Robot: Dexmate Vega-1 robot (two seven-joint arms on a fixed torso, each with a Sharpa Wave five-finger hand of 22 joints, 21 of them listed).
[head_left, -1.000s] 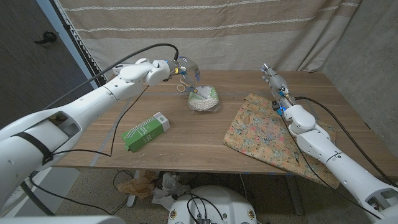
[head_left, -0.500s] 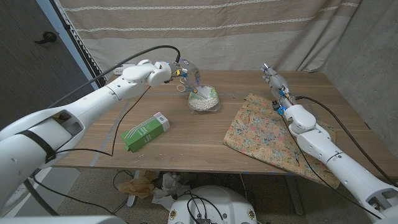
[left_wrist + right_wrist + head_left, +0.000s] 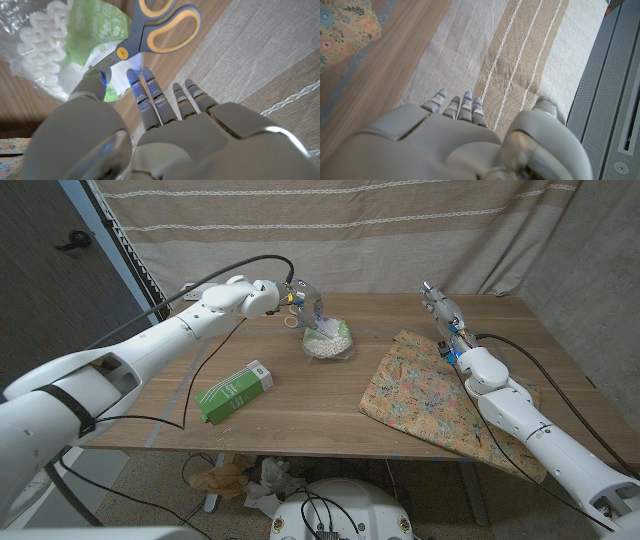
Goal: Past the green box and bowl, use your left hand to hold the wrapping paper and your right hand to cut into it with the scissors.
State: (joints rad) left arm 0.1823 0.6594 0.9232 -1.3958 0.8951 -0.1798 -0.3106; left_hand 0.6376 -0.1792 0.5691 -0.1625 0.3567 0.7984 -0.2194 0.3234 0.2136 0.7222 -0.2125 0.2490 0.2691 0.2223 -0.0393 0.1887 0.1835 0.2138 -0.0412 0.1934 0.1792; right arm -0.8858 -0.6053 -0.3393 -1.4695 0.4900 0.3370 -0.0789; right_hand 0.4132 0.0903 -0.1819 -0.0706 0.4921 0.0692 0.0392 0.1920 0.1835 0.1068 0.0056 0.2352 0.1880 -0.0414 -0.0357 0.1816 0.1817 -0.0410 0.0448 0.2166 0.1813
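Note:
The scissors [image 3: 291, 318] have their blades [image 3: 107, 63] lying over the clear bag of coffee filters. The scissors should come loose when I pick them up and leave the bag where it is.
The scissors [image 3: 291, 318] have grey handles lined with yellow and lie at the far left of the clear bag of coffee filters [image 3: 329, 341], with their blades over it. In the left wrist view the scissors [image 3: 155, 29] lie just beyond my fingertips [image 3: 150, 82], blades pointing at the bag [image 3: 45, 47]. My left hand [image 3: 303, 296] hovers over them with fingers spread, holding nothing. The floral wrapping paper [image 3: 435, 395] lies spread on the right side of the table. My right hand [image 3: 438, 306] stands past its far edge, fingers straight, empty. The green box [image 3: 235, 390] lies front left.
The bag holds white ruffled coffee filters and has a green label. A striped curtain [image 3: 380, 230] hangs right behind the table's far edge. A black cable [image 3: 200, 370] trails from my left arm across the table beside the green box. The paper's corner [image 3: 340, 25] shows in the right wrist view.
My left hand has shifted slightly right and down, closer over the scissors and the bag. The right arm, paper and box have not moved.

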